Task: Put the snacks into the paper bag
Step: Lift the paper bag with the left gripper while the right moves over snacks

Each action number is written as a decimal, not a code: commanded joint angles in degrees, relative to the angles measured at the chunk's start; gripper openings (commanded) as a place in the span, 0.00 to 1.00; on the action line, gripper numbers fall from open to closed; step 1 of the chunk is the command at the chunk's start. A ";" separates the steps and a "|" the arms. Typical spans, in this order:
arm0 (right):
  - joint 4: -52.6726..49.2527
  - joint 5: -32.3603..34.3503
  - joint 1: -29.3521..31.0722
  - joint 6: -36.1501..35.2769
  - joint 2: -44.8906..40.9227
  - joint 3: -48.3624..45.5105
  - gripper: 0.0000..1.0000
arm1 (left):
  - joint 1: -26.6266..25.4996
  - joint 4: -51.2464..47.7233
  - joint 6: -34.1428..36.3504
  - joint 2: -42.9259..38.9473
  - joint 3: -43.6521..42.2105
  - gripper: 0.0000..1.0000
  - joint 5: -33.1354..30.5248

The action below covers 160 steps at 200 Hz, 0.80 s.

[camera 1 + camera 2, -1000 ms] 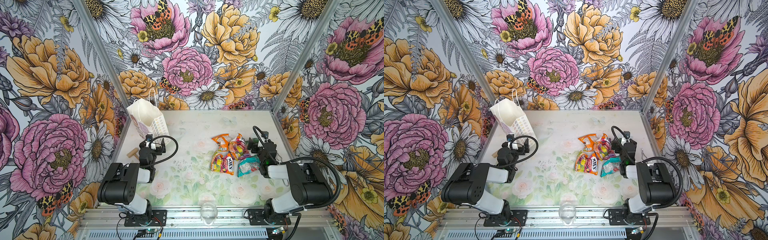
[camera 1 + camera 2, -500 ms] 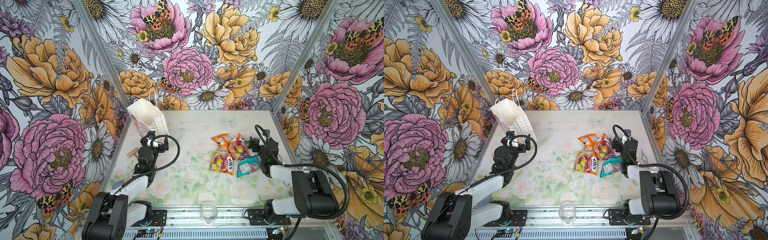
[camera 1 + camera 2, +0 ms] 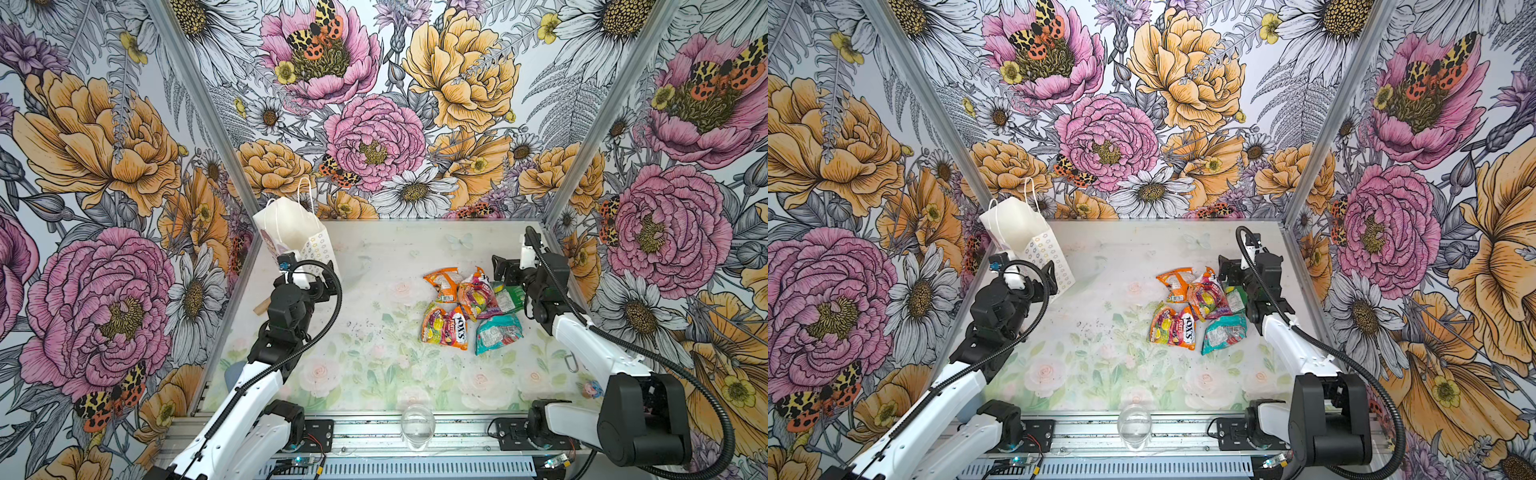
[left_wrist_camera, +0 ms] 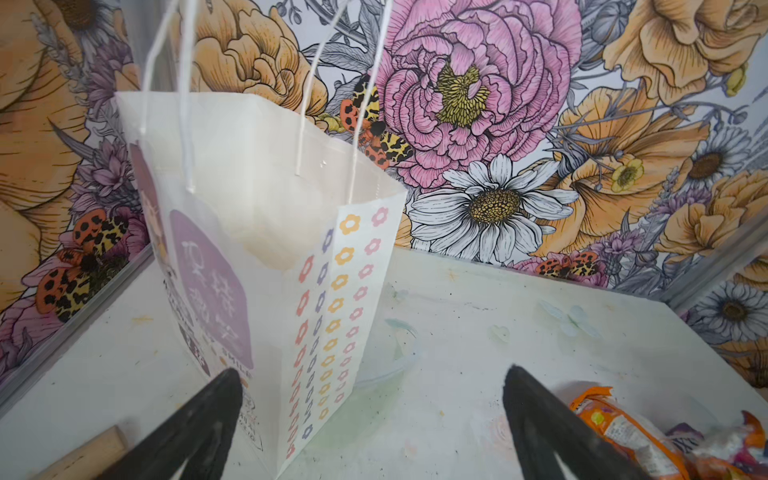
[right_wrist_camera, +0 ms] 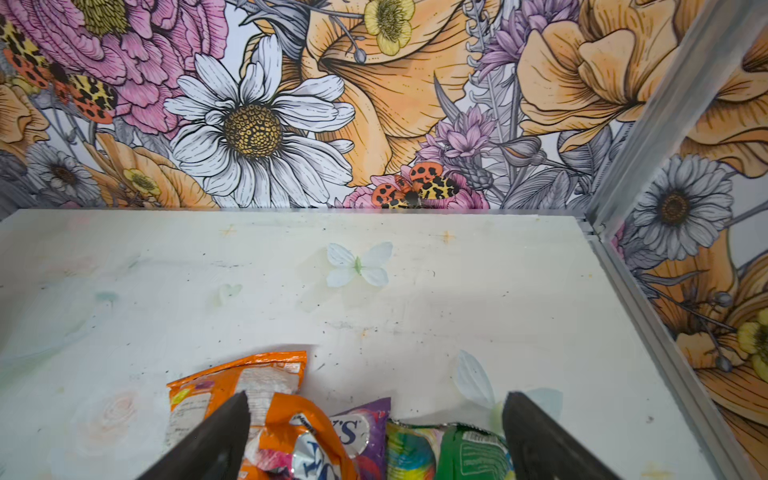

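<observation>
Next, my left gripper backs away, turns and comes over the rim of the purple-printed side [image 4: 196, 194], because it now points past the paper bag's flowered side [image 4: 340, 308].
The snacks [image 3: 469, 307] lie in a loose pile right of the table's middle in both top views: orange [image 3: 444, 284], purple [image 3: 478, 297], green [image 3: 509, 297], teal [image 3: 498, 332] and a "FOX'S" packet [image 3: 446, 328]. The paper bag [image 3: 297, 232] stands open-topped at the back left corner, leaning slightly. My left gripper [image 3: 316, 282] is open and empty just in front of the bag's base [image 4: 316, 332]; in its wrist view the gripper [image 4: 372, 372] frames bare table. My right gripper [image 3: 509, 274] hovers open over the pile's right side; in the right wrist view the gripper [image 5: 377, 395] spans the orange [image 5: 237, 382], purple [image 5: 365, 432] and green [image 5: 469, 453] packets.
A wooden mallet [image 3: 262, 308] lies by the left wall beside my left arm. A clear glass dome [image 3: 417, 424] sits on the front rail. A metal clip [image 3: 572, 361] lies near the right wall. Flowered walls close in three sides.
Both arms have risen higher above the table. The left gripper has come closer to the bag, the right one over the pile. Snacks and bag have not moved.
</observation>
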 commanded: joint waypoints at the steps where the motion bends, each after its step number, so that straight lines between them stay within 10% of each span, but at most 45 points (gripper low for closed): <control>1: -9.58 -6.77 0.90 0.25 -0.68 4.58 0.97 | 0.06 -13.97 -16.72 -0.92 6.13 0.99 -7.99; 64: -16.89 -7.90 4.00 -0.69 0.68 10.25 0.97 | 1.71 -35.32 -26.73 8.77 28.22 0.99 -5.29; 160: -17.34 -4.20 5.01 -4.04 4.50 9.54 0.96 | 8.40 -36.44 -42.76 12.86 33.00 0.99 2.08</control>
